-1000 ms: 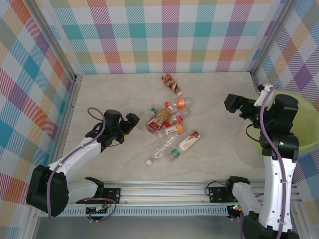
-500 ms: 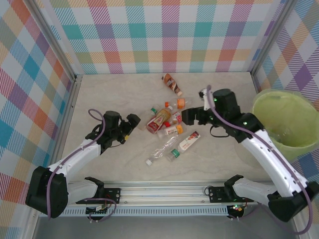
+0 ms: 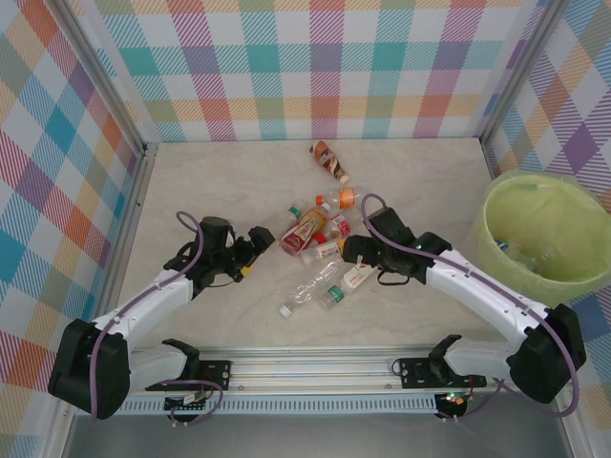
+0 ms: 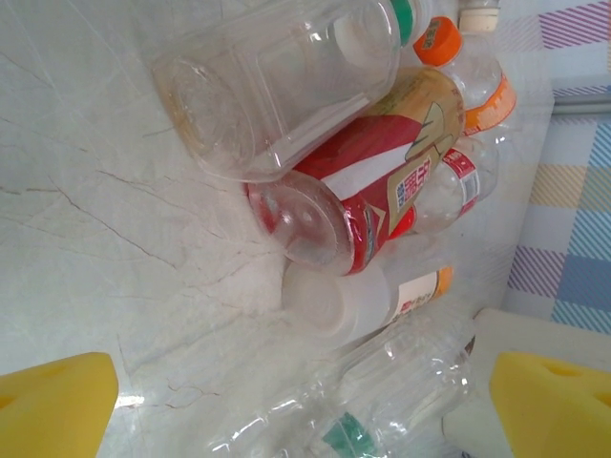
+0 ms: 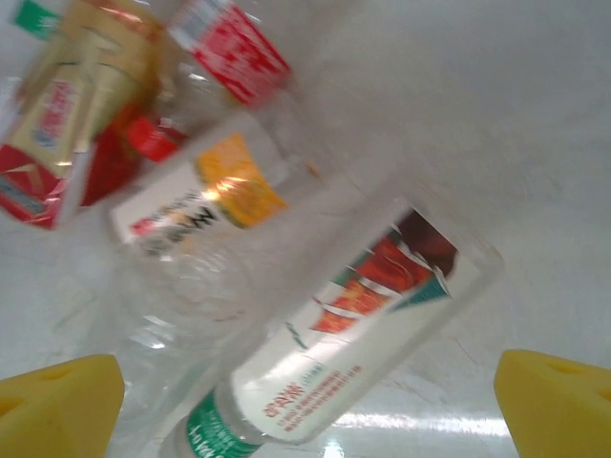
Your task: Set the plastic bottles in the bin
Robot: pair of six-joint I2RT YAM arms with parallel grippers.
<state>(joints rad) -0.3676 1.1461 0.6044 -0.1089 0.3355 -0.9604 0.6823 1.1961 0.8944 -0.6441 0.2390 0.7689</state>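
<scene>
The white-labelled bottle's bottom end is free of the other bottles, so my right gripper should keep going down, open, until its fingers straddle the label's red part, then close.
Several plastic bottles lie in a loose pile mid-table, and one brown bottle lies apart farther back. The pale yellow-green bin stands at the right edge. My left gripper is open just left of the pile. In its wrist view the left gripper faces a red-labelled bottle, a white-bodied bottle and a clear crumpled bottle. My right gripper hangs open over the pile's right side. In its own view the right gripper straddles a white-labelled, green-banded bottle.
Clear bottles lie inside the bin. Checked walls close the table at the back and both sides. A metal rail runs along the near edge. Bare tabletop lies at the back left.
The right arm swung from over the bin leftward and down to the bottle pile. The left gripper crept slightly toward the pile. Both stayed open.
</scene>
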